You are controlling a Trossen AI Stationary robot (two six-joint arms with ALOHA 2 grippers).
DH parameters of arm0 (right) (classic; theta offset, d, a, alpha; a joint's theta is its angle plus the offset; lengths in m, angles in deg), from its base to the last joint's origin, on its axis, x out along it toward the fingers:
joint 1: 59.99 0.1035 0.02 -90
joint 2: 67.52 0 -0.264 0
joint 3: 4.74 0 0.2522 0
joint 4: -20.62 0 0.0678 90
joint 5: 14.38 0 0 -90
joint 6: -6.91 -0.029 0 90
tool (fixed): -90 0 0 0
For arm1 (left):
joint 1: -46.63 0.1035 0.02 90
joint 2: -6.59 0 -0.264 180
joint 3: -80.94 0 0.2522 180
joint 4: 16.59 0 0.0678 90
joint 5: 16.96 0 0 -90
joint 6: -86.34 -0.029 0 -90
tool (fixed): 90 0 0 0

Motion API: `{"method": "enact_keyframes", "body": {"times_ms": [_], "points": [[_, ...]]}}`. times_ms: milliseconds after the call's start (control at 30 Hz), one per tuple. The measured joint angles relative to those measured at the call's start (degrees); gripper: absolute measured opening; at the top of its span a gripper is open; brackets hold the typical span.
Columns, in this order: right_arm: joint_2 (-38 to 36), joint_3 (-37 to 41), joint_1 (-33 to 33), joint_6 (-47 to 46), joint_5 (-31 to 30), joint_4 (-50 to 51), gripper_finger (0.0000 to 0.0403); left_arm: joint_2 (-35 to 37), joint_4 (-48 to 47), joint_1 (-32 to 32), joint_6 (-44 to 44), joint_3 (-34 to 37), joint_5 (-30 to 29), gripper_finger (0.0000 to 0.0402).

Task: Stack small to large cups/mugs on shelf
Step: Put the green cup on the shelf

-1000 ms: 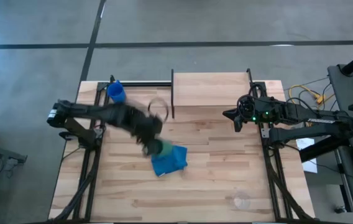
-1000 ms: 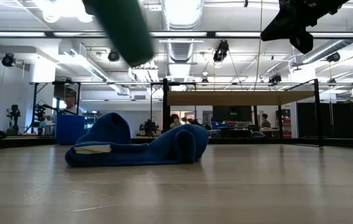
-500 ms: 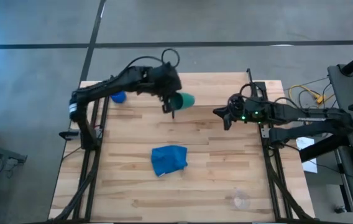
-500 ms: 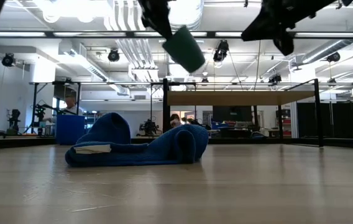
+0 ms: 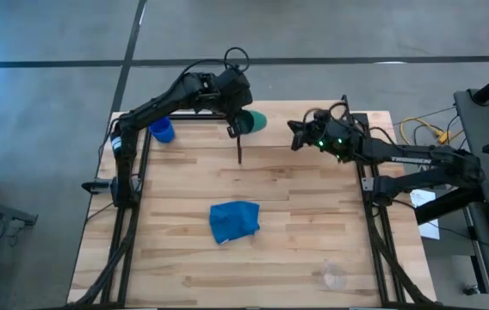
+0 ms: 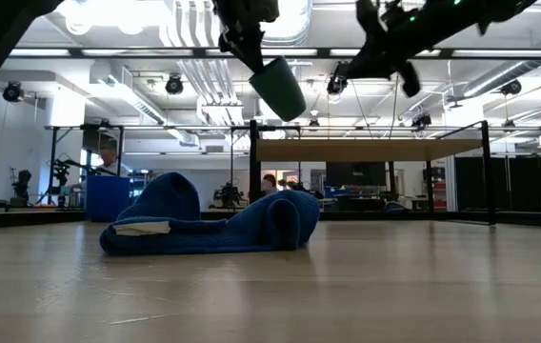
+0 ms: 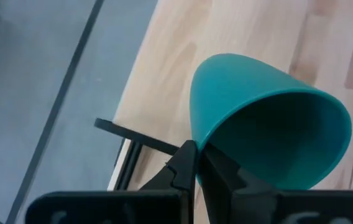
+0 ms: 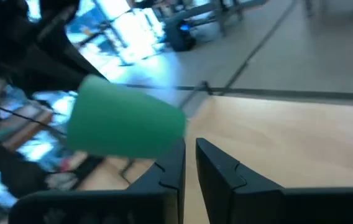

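Note:
The dark green cup (image 6: 276, 88) is tilted in my left gripper, so my right gripper should push the cup's base (image 6: 289, 111) to make it stand upright before the cup touches the shelf.
My left gripper (image 5: 238, 126) is high above the shelf's (image 5: 300, 113) left end, shut on the dark green cup (image 5: 254, 120). The same cup shows in the low view (image 6: 278, 88). My right gripper (image 5: 294, 136) hovers just right of the cup with its fingers slightly open and touches nothing; its wrist view has the cup (image 8: 123, 127) close ahead. The blue mug (image 5: 162, 131) stands on the table's far left corner, almost wholly in view beside my left arm. The clear glass (image 5: 335, 277) stands on its base near the near right corner. My left gripper pinches the green cup at its rim (image 7: 194, 138), one finger (image 7: 217, 165) inside the mouth and the other outside the wall. The cup is lifted clear above the shelf and tilted, with its base toward the table's right.
A crumpled blue cloth (image 5: 234, 220) lies mid-table. Black uprights (image 5: 238, 146) stand at the shelf's ends. Bare planks stretch between the cloth and the glass. People show in the room beyond (image 6: 269, 183).
My left gripper has carried the green cup from just above the cloth up and toward the far edge, ending over the shelf's left end with the cup tipped onto its side. My right gripper has moved left toward the cup.

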Motion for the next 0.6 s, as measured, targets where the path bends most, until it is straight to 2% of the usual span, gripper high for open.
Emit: {"method": "enact_keyframes", "body": {"times_ms": [67, 267, 467, 600], "points": [[2.88, -0.46, -2.51, -0.52, 5.04, -3.82, 0.0034, 0.00, -0.92, 0.00, 0.06, 0.02, 0.20, 0.0000], [10.89, -4.51, -6.77, -3.24, 12.26, -7.09, 0.0034, 0.02, -1.80, 0.00, 0.20, 0.13, 1.71, 0.0000], [18.18, -11.35, -6.77, -3.13, 15.53, -7.14, 0.0033, -0.66, 0.75, 0.55, 0.20, 1.03, 1.92, 0.0000], [22.41, -16.48, -6.84, -3.09, 16.95, -2.30, 0.0033, -0.72, 2.19, 0.63, 0.20, 1.68, 1.75, 0.0000]]}}
